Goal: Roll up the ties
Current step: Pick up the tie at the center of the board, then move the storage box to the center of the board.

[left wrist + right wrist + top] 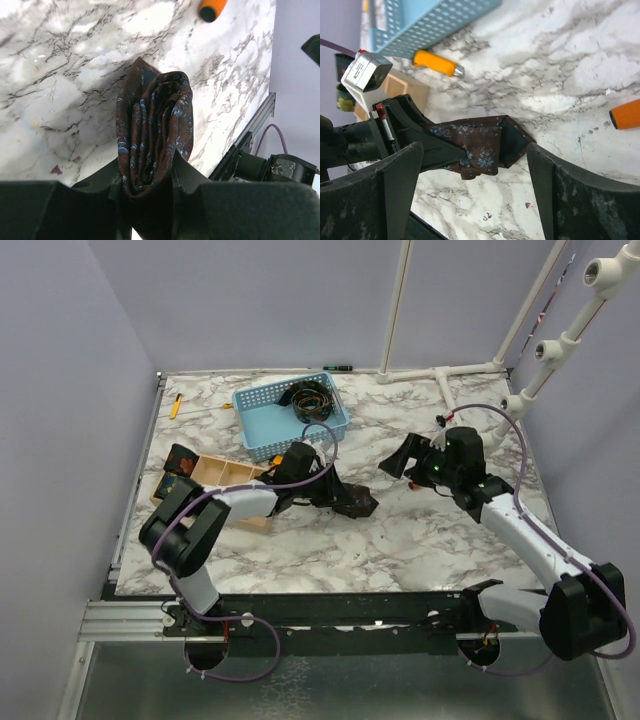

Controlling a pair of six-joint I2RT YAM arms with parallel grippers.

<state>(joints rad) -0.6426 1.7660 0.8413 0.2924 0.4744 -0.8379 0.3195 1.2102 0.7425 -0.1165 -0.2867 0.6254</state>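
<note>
My left gripper should move back with the tie while my right gripper pulls the box's empty end (257, 524) over, because the wooden divided box (215, 471) is under my left arm.
A rolled tie (155, 135), dark brown with small blue flowers, is pinched on edge between the fingers of my left gripper (147, 180), just above the marble table. In the top view this coil (360, 504) sits at the tip of the left gripper (345, 502), near the table's middle. The right wrist view shows the same tie (485, 142) with its pointed end loose on the right. My right gripper (475, 150) is open, its fingers wide apart and not touching the coil. In the top view the right gripper (405, 462) hangs apart from the coil, to its right.
A blue basket (262, 430) at the back holds a loose, dark coil (308, 397). A wooden divided box (225, 480) lies under the left arm, with dark ties (180, 460) at its left end. An orange-handled tool (437, 62) and another orange object (626, 114) lie on the marble.
</note>
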